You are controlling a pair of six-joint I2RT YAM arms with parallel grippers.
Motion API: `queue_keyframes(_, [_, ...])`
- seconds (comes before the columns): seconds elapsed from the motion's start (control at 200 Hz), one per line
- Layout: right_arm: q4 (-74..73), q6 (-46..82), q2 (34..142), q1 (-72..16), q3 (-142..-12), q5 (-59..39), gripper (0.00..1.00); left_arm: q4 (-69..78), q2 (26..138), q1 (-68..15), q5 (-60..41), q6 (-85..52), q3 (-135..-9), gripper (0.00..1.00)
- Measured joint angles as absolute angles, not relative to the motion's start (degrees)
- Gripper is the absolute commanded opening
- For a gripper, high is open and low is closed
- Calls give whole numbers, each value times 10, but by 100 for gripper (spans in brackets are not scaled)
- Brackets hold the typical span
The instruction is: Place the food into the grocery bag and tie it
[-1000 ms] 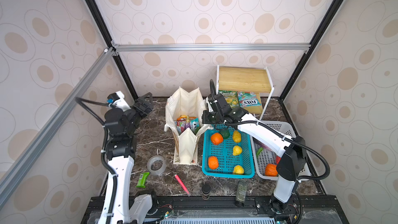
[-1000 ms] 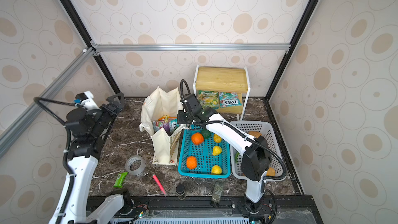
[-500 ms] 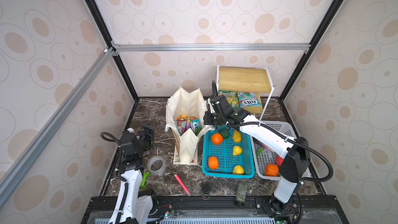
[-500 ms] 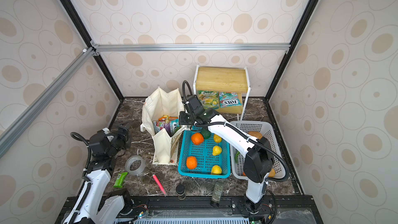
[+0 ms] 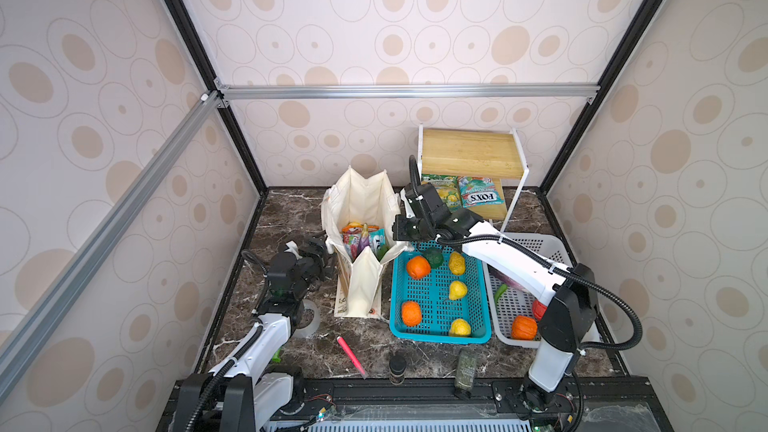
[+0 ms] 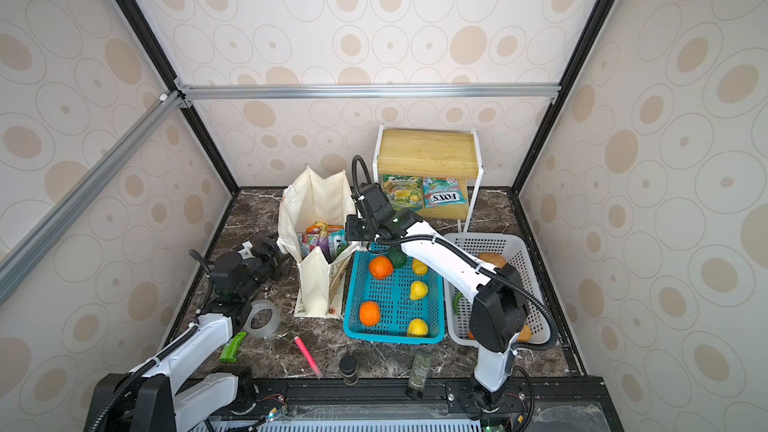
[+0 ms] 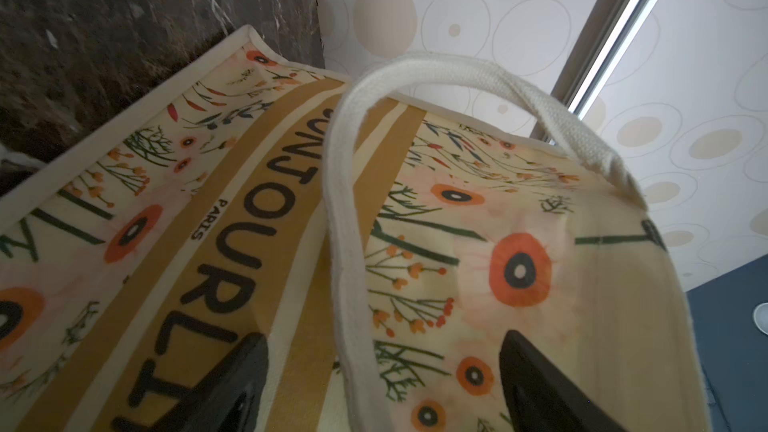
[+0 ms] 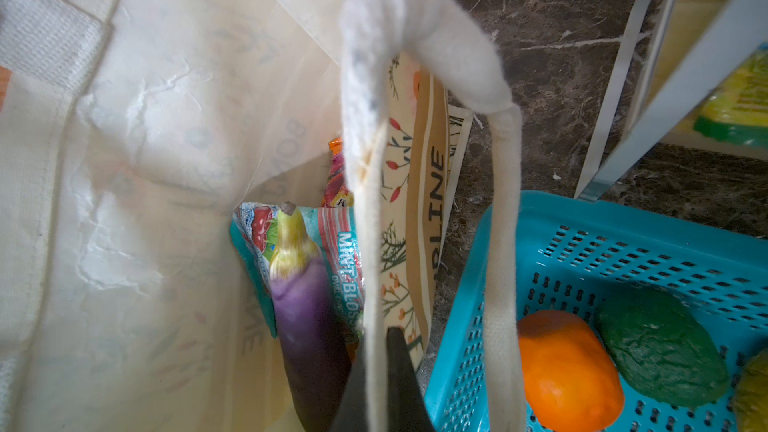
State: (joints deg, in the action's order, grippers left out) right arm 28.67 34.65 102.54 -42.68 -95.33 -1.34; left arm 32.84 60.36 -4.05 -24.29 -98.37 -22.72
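I should open my right gripper, since it holds the bag's rim and not the handle (image 8: 368,224), then back it off over the turquoise basket's edge (image 8: 472,296) and grip the bag's handle there.
The cream grocery bag (image 5: 361,201) (image 6: 316,201) stands open mid-table in both top views. Inside it lie food items: a purple eggplant (image 8: 307,305) and candy packets (image 8: 345,251) (image 5: 363,238). My left gripper (image 5: 322,251) (image 7: 382,367) is at the bag's printed left side. It is open, and the white handle (image 7: 345,243) runs between its fingers (image 7: 241,380) without touching them. My right gripper (image 5: 397,229) (image 8: 380,351) sits at the bag's right rim, shut on the rim itself and not on the other handle (image 8: 374,243).
A turquoise basket (image 5: 397,297) holding oranges, lemons and an avocado stands right of the bag, with a white basket (image 5: 552,243) beyond. Two packets (image 5: 480,197) lie on the wooden shelf (image 5: 469,151). A tape roll (image 6: 264,317), green bar (image 6: 230,347), pink pen (image 5: 351,353) and jars (image 5: 397,367) line the front.
My left arm has dropped from high at the left to well above the table beside the bag, and its jaws have narrowed a little around the handle. The right arm has barely moved.
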Motion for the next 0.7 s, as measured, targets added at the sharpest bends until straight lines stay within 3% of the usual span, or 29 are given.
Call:
queue_keyframes(0.105, [286, 346, 1025, -427, -953, -13, 3, 347, 590, -44, -212, -989, -227, 0])
queue_keyframes(0.23, [285, 346, 1025, -427, -953, -15, 9, 309, 564, -22, -181, -933, -255, 0])
queue_keyframes(0.28, [284, 345, 1025, -427, -953, -15, 22, 272, 549, -11, -162, -892, -285, 0])
queue_keyframes(0.35, [281, 346, 1025, -427, -953, -15, 46, 211, 521, -1, -125, -826, -334, 0])
queue_keyframes(0.405, [279, 341, 1024, -427, -953, -16, 56, 171, 495, 6, -95, -774, -370, 0])
queue_keyframes(0.7, [255, 344, 946, -424, -907, -3, 85, 49, 430, 43, -14, -622, -405, 0])
